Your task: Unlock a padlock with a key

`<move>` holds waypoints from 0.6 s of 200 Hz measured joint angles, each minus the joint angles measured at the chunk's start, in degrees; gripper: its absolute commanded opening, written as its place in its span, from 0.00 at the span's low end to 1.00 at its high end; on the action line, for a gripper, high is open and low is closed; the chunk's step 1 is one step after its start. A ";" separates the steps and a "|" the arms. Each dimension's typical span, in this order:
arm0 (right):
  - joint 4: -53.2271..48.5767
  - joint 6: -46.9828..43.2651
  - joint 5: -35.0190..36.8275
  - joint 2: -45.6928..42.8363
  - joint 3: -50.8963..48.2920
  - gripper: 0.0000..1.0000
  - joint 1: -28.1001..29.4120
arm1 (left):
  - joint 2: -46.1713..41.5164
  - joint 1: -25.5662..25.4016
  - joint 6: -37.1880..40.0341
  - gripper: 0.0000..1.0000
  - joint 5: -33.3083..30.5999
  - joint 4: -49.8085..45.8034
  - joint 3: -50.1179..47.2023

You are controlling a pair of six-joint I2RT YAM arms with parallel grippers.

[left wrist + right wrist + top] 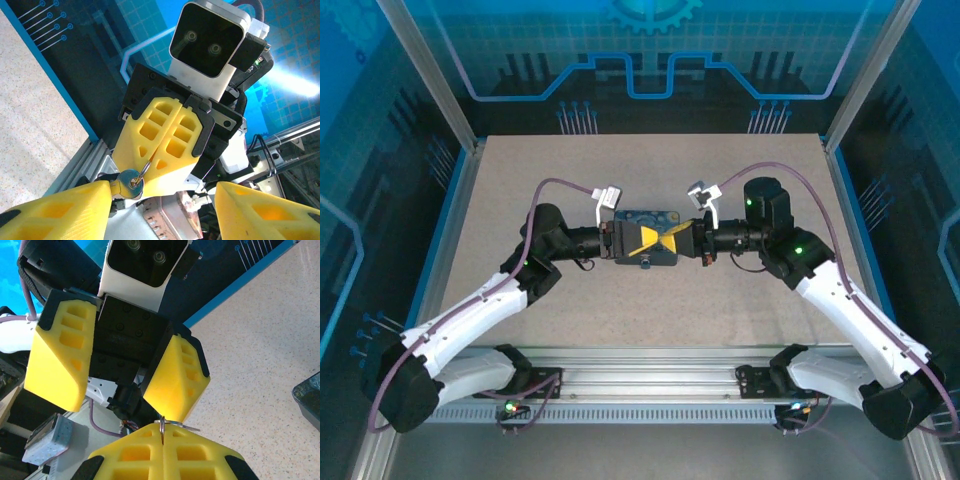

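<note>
The key [130,184] hangs from its ring against one finger of the left gripper [116,190], so next the left gripper moves across to get the key between its fingers.
My two grippers meet tip to tip above the table's middle. The right gripper [665,240] [162,429] is shut on the metal ring of the blue-headed key [142,170], and the ring [162,424] pokes out between its yellow fingers. The ring passes through the hole in the key's head [129,182], a small bluish-grey piece with its round face turned to the left wrist camera. The key touches one finger [75,207] of the left gripper [642,241] [162,190], which stands part open with its fingers apart. The key, seen edge-on [189,427], juts out beside the key ring.
A dark blue box [650,217] with yellow swirls lies on the table right under the grippers, and its corner [307,392] is at the right edge of the right wrist view. Speckled tabletop [650,165] stretches around it, fenced by aluminium rails and blue walls.
</note>
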 measured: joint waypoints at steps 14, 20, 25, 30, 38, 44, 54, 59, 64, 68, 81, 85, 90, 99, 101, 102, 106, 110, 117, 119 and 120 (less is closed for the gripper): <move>-0.02 0.00 0.02 0.00 0.00 0.00 0.00 | 0.00 -0.02 0.00 0.53 0.02 -0.37 0.00; -0.02 -0.02 0.07 0.00 0.00 0.00 0.00 | 0.00 -0.02 0.02 0.53 0.02 -0.63 0.00; -0.02 -0.02 0.17 0.00 0.00 0.00 0.00 | 0.00 -0.02 0.02 0.56 0.02 -0.68 0.00; 0.00 0.00 0.20 0.00 0.00 0.00 0.00 | 0.00 -0.07 0.04 0.58 0.02 -0.79 0.00; 0.02 0.00 0.17 0.00 0.00 0.00 0.00 | 0.02 -0.07 0.02 0.60 0.02 -0.90 0.00; 0.02 0.02 0.17 0.00 0.00 0.00 0.00 | 0.02 -0.09 0.13 0.60 0.02 -1.03 0.00; 0.04 0.02 0.13 0.00 0.00 0.00 0.00 | 0.07 -0.13 0.13 0.65 0.02 -1.07 -0.02; 0.07 0.04 0.09 0.00 0.00 0.00 0.00 | 0.11 -0.13 0.09 0.66 0.02 -1.05 -0.02; 0.09 0.09 0.02 0.00 0.00 0.00 0.00 | 0.11 -0.15 0.20 0.68 0.02 -1.03 -0.02; 0.11 0.22 -0.04 0.00 0.00 0.00 0.00 | 0.13 -0.17 0.00 0.69 0.02 -1.05 -0.02; 0.52 0.46 -0.33 0.00 0.00 0.00 0.00 | 0.17 -0.24 0.02 0.72 0.02 -0.98 -0.04; 0.76 0.68 -0.39 0.00 0.00 0.00 0.00 | 0.17 -0.24 0.04 0.73 0.02 -0.98 -0.04; 0.94 0.68 -0.46 0.00 0.00 0.00 0.00 | 0.20 -0.28 0.00 0.73 0.02 -0.98 -0.04; 1.20 0.87 -0.55 0.00 0.00 0.00 0.00 | 0.28 -0.37 0.00 0.75 0.02 -0.83 -0.04; 1.36 0.90 -0.63 0.00 0.00 0.00 0.00 | 0.31 -0.39 -0.02 0.75 0.02 -0.83 -0.04; 1.36 0.90 -0.66 0.00 0.00 0.00 0.00 | 0.33 -0.39 -0.02 0.76 0.04 -0.83 -0.04; 1.42 0.98 -0.70 0.00 0.00 0.00 0.00 | 0.42 -0.44 -0.02 0.77 0.02 -0.81 -0.04; 1.60 1.11 -0.81 0.00 0.00 0.00 0.00 | 0.48 -0.48 -0.04 0.77 0.04 -0.79 -0.04; 1.99 1.36 -1.05 0.00 0.00 0.00 0.00 | 0.68 -0.57 0.00 0.79 0.02 -0.76 -0.04; 2.10 1.46 -1.18 0.00 0.00 0.00 0.00 | 0.70 -0.57 0.00 0.79 0.02 -0.74 -0.04; 2.23 1.57 -1.27 0.00 0.00 0.00 0.00 | 0.74 -0.61 -0.04 0.79 0.02 -0.74 -0.04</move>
